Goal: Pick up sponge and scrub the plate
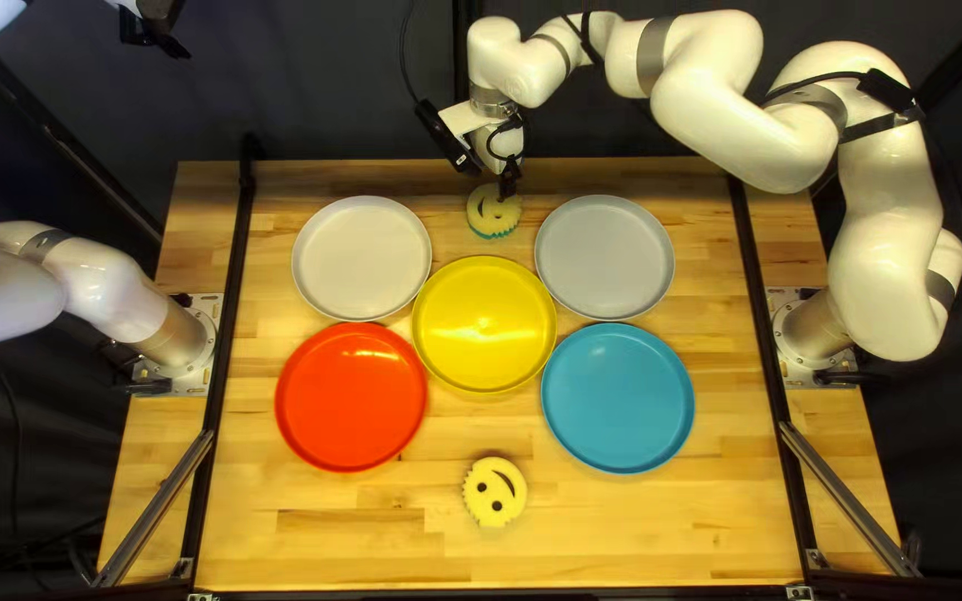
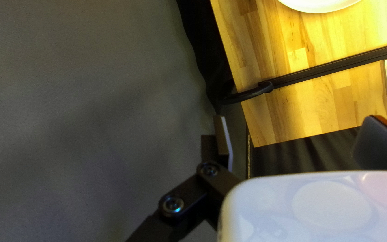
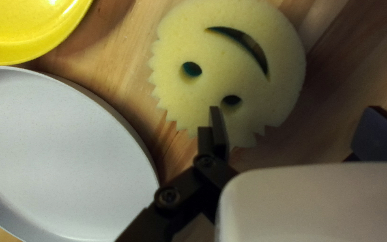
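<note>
The round yellow smiley sponge (image 1: 493, 209) has a thick rim backed with teal (image 1: 492, 236), so I expect it to stay flat while I carry it by one edge.
My right gripper (image 1: 509, 178) hangs over the far edge of a round yellow smiley sponge (image 1: 490, 214) with a teal underside. In the right wrist view my right gripper (image 3: 292, 130) is open, one finger above the face of that sponge (image 3: 229, 54) and nothing held. A second smiley sponge (image 1: 494, 492) lies near the table's front. The plates are white (image 1: 361, 258), grey (image 1: 605, 257), yellow (image 1: 484, 324), red (image 1: 351, 397) and blue (image 1: 617, 398). Raised beyond the table's far left corner, my left gripper (image 1: 156, 33) also shows its open fingers in its wrist view (image 2: 298, 139).
Black rails run along the left (image 1: 232, 323) and right (image 1: 763, 323) sides of the table (image 1: 370, 534). The grey and yellow plates lie close beside the far sponge. My right arm arches over the table's far right corner. A dark curtain (image 1: 314, 89) hangs behind.
</note>
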`<state>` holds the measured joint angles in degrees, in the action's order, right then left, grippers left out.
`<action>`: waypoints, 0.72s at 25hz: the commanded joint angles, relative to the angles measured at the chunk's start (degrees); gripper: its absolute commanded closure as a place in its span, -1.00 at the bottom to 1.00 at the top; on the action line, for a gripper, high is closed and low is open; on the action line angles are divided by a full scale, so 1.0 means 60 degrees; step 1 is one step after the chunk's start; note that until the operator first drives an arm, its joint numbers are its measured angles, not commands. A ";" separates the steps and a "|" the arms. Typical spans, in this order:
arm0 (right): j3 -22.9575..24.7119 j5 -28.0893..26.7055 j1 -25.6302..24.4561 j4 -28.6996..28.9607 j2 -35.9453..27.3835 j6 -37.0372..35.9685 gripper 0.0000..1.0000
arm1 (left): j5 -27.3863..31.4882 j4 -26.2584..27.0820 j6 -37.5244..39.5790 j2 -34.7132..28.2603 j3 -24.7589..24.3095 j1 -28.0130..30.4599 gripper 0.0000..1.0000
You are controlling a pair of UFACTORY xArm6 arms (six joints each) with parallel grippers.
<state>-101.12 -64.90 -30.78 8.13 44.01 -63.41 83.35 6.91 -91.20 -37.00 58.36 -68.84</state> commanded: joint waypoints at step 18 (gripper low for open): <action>0.0894 -0.0386 0.0226 -0.0157 -0.1338 0.0514 1.00 | 0.0000 0.0000 0.0000 0.0000 0.0000 0.0000 -1.00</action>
<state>-95.87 -65.33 -29.46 8.01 38.01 -61.64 83.35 6.91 -91.20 -37.00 58.36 -68.84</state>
